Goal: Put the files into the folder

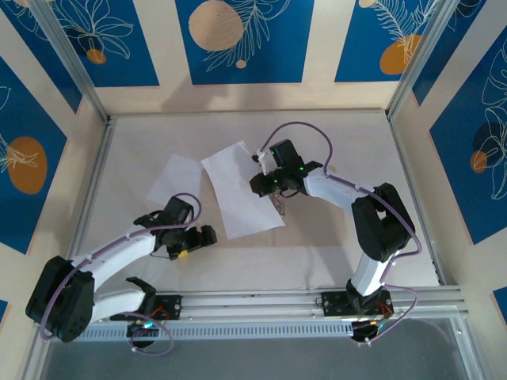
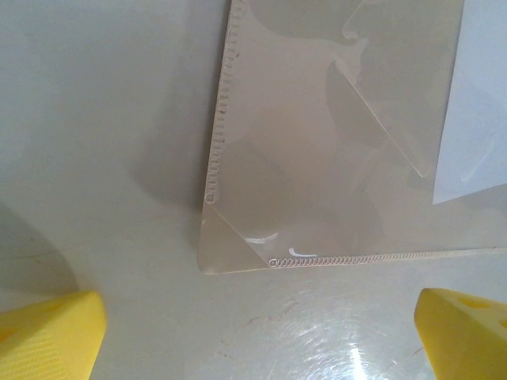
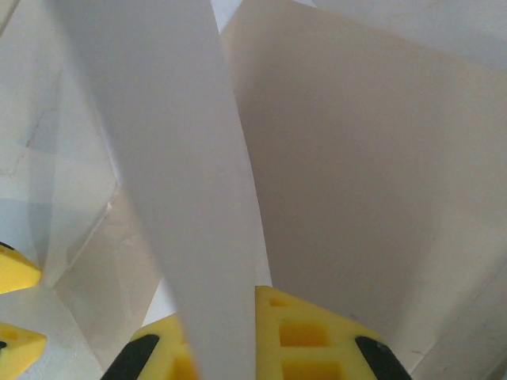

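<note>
Next, my right gripper swings the white sheet [image 1: 236, 194] it is holding square, then takes the sheet's edge nearer the sheet's far corner [image 1: 245, 146], because the sheet lies slanted across the folder.
The folder [image 2: 317, 158] lies flat on the table, a pale tan see-through sheet with a triangular corner pocket. Its near corner lies just ahead of my left gripper [image 2: 257, 332], which is open and empty above the bare table. One of the files, a white sheet [image 1: 242, 190], lies slanted mid-table. My right gripper [image 1: 279, 204] is shut on its right edge. In the right wrist view that sheet [image 3: 182, 158] rises bent out of the yellow fingers [image 3: 317, 332]. A second white sheet [image 1: 176, 180] lies flat to the left. My left gripper [image 1: 204, 236] is low beside the slanted sheet's near corner.
Metal frame posts [image 1: 91, 206] and patterned blue walls [image 1: 245, 39] close the table on three sides. A rail [image 1: 261, 305] with both arm bases runs along the near edge. The table's back strip [image 1: 238, 127] is bare.
</note>
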Robot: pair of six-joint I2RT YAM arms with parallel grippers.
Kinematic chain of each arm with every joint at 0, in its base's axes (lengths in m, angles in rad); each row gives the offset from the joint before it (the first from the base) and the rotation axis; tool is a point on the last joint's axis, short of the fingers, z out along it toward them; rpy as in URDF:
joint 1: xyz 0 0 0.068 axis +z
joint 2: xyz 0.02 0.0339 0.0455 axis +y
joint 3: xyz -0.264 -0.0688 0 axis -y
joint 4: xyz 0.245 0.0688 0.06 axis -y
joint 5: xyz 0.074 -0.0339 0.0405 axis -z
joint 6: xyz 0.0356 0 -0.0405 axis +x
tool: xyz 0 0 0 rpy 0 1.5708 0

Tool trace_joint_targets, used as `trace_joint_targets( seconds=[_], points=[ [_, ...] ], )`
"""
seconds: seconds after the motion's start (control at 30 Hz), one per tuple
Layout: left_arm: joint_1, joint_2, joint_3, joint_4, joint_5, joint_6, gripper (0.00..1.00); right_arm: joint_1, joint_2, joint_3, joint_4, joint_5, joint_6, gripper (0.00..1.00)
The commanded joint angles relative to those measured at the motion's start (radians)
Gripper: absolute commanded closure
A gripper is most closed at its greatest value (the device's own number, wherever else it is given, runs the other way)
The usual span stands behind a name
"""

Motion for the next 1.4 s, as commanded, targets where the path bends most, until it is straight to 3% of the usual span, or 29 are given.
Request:
trace_joint_targets(
  seconds=[0.0, 0.4, 1.0, 1.37],
  points=[
    [0.014, -0.022, -0.008, -0.043, 0.005, 0.016, 0.00, -0.004, 0.006, -0.033, 0.042, -0.052, 0.042, 1.00],
    [0.014, -0.051, -0.021, -0.051, 0.003, 0.006, 0.00, -0.036, 0.025, -0.024, 0.026, -0.089, 0.080, 1.00],
    [0.014, -0.053, -0.029, -0.045, 0.020, 0.000, 0.00, -0.048, 0.073, 0.081, -0.016, -0.040, 0.092, 1.00],
    [0.014, -0.044, -0.030, -0.045, 0.019, 0.005, 0.00, -0.028, 0.039, 0.006, 0.032, -0.088, 0.081, 1.00]
  ],
)
